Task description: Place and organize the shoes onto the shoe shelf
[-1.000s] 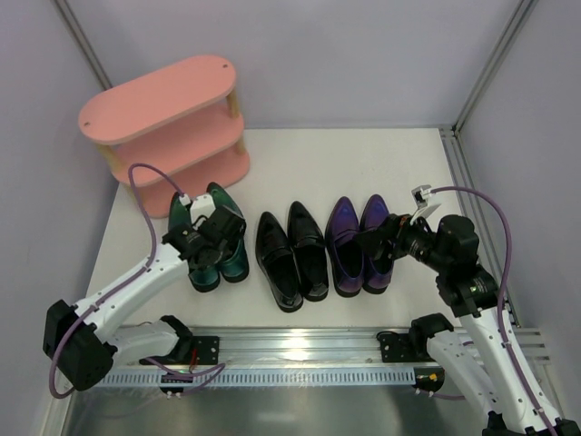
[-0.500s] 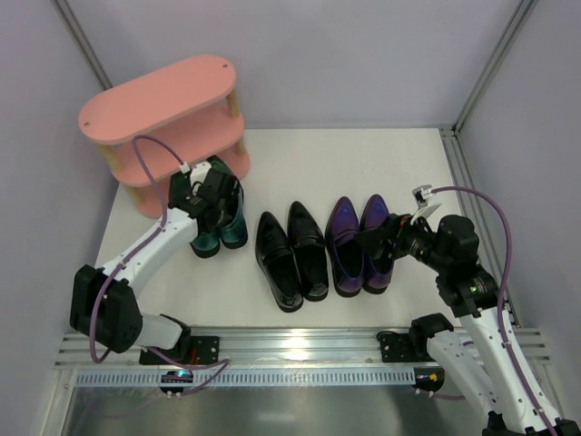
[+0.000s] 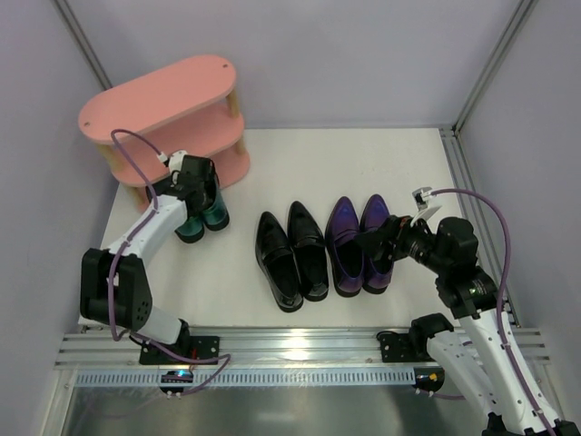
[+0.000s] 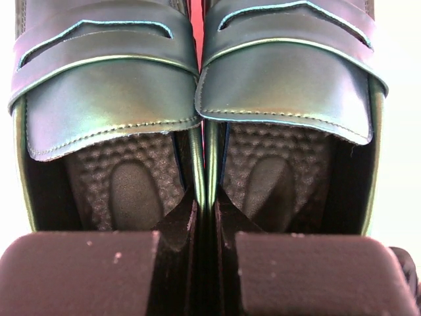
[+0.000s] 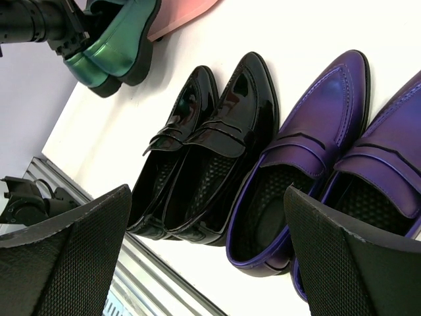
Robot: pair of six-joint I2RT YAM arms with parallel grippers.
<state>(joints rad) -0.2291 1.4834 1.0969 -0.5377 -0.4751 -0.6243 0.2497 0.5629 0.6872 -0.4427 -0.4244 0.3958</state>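
Observation:
I should keep my left gripper pushing the teal-green pair (image 3: 215, 214) in, side by side, toes toward the shelf's lower gap, then let go on the bottom level (image 3: 233, 168).
My left gripper (image 3: 196, 184) is shut on the teal-green pair of shoes (image 3: 201, 218), pinching their two touching inner walls together (image 4: 205, 197). The pair's toes point at the lower tiers of the pink shoe shelf (image 3: 163, 95), and its heels face the table's middle. The black pair (image 3: 290, 254) and the purple pair (image 3: 359, 241) lie side by side on the white table. My right gripper (image 3: 379, 243) hovers open over the heel end of the purple pair (image 5: 309, 151), touching nothing. In the right wrist view the black pair (image 5: 204, 145) is to the left and the teal-green pair (image 5: 118, 46) is at the top left.
The shelf stands in the back left corner against the lilac wall. A metal rail (image 3: 290, 350) with both arm bases runs along the near edge. A grey frame strip (image 3: 463, 182) borders the table on the right.
My left arm has carried the teal-green pair away from the black pair, back and left, up to the shelf. The right arm and the other two pairs have not moved.

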